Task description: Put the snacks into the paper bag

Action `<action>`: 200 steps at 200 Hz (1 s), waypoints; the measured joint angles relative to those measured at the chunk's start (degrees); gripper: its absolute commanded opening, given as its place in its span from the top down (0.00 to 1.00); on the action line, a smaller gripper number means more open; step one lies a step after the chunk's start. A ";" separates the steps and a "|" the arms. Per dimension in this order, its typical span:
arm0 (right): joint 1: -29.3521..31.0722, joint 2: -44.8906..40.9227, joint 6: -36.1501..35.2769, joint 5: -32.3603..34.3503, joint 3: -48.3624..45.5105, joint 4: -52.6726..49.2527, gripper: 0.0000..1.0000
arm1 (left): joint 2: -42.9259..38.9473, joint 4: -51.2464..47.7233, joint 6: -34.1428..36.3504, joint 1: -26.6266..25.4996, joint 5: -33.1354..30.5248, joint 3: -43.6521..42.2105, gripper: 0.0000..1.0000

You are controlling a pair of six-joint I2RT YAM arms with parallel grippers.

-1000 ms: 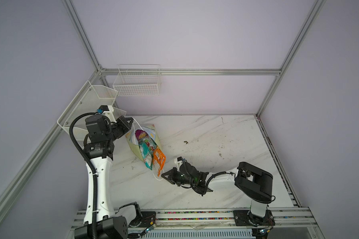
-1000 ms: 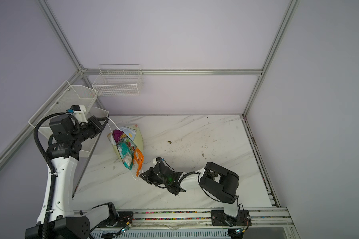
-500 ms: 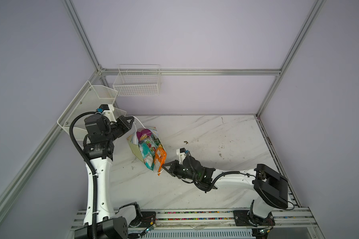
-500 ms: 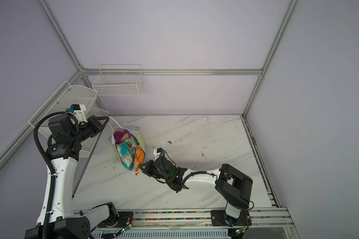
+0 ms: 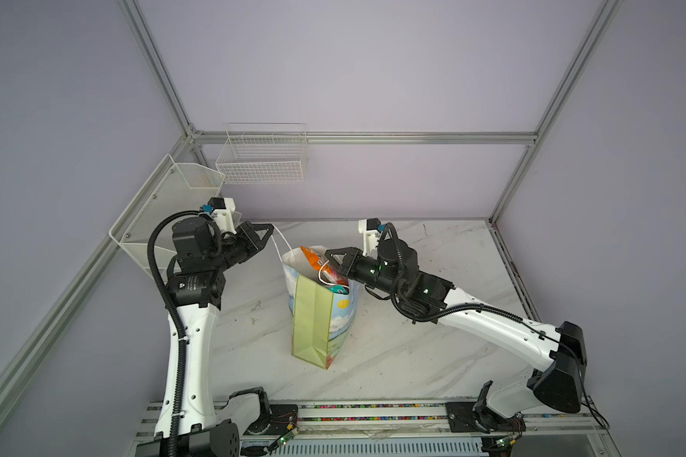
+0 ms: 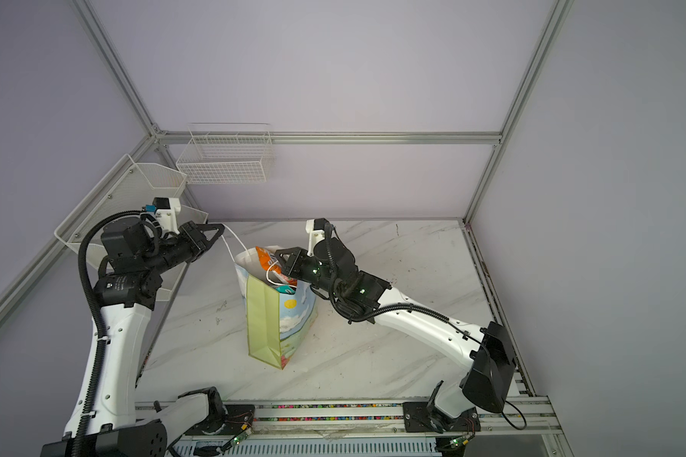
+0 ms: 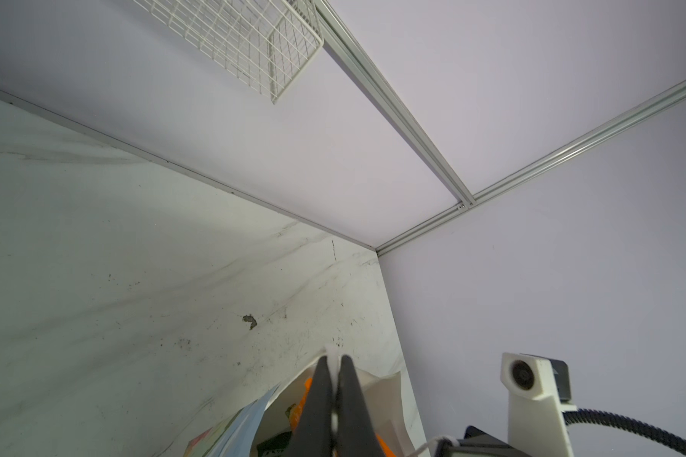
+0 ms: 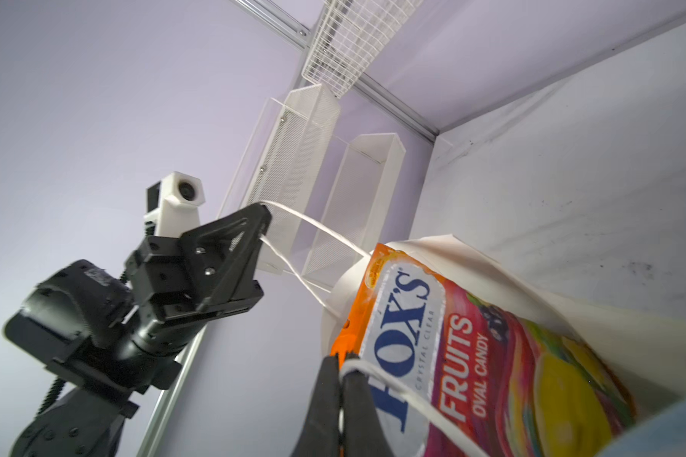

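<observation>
The paper bag tilts with the orange FOX'S packet (image 5: 312,258) poking out of its opening, so its cord handle (image 5: 321,276) should be pulled forward and to the right by the robot's right gripper to level the bag.
The paper bag (image 5: 313,316) (image 6: 268,316) hangs tilted mid-table, its pale green side facing front, held up between both arms. My left gripper (image 5: 272,226) (image 7: 333,359) is shut on one white cord handle (image 5: 280,242), pulled taut to the left. Over the bag's mouth, my right gripper (image 5: 327,253) (image 8: 339,362) is shut on the other cord handle (image 8: 393,387). An orange FOX'S packet (image 5: 313,259) (image 8: 412,316) sticks out of the mouth. Below it a teal packet (image 5: 339,290) shows inside. Any other snacks are hidden.
A white wire basket (image 5: 262,158) hangs on the back wall. Two more baskets (image 5: 193,180) (image 5: 139,249) line the left wall behind my left arm. The marble table (image 5: 412,356) ends at a front rail (image 5: 373,407).
My right arm rose from the tabletop beside the bag up to its mouth. The bag swung more upright from a slanted hang, its packets showing, but is still tilted.
</observation>
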 measured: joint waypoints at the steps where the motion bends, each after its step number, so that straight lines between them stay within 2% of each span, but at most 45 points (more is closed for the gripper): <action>1: 0.00 0.02 -0.09 -0.04 -0.02 -0.07 1.00 | 0.00 -0.04 -0.02 -0.04 0.04 0.00 0.95; 68: -2.23 0.07 -4.90 -0.26 -0.98 -9.68 1.00 | -0.20 0.31 0.15 -2.01 -1.77 -0.22 0.95; 99: -3.63 -1.16 -7.32 1.01 -0.85 -10.60 1.00 | -1.09 2.27 0.52 -3.45 -2.45 -1.70 0.95; 140: -8.44 -1.22 -11.50 -0.87 6.21 -15.58 1.00 | -0.72 1.51 1.64 -6.01 -2.64 -2.80 0.95; 200: -12.90 -1.86 -13.70 -4.46 6.43 -16.83 1.00 | 1.38 1.20 2.91 -14.25 -2.86 -4.63 0.94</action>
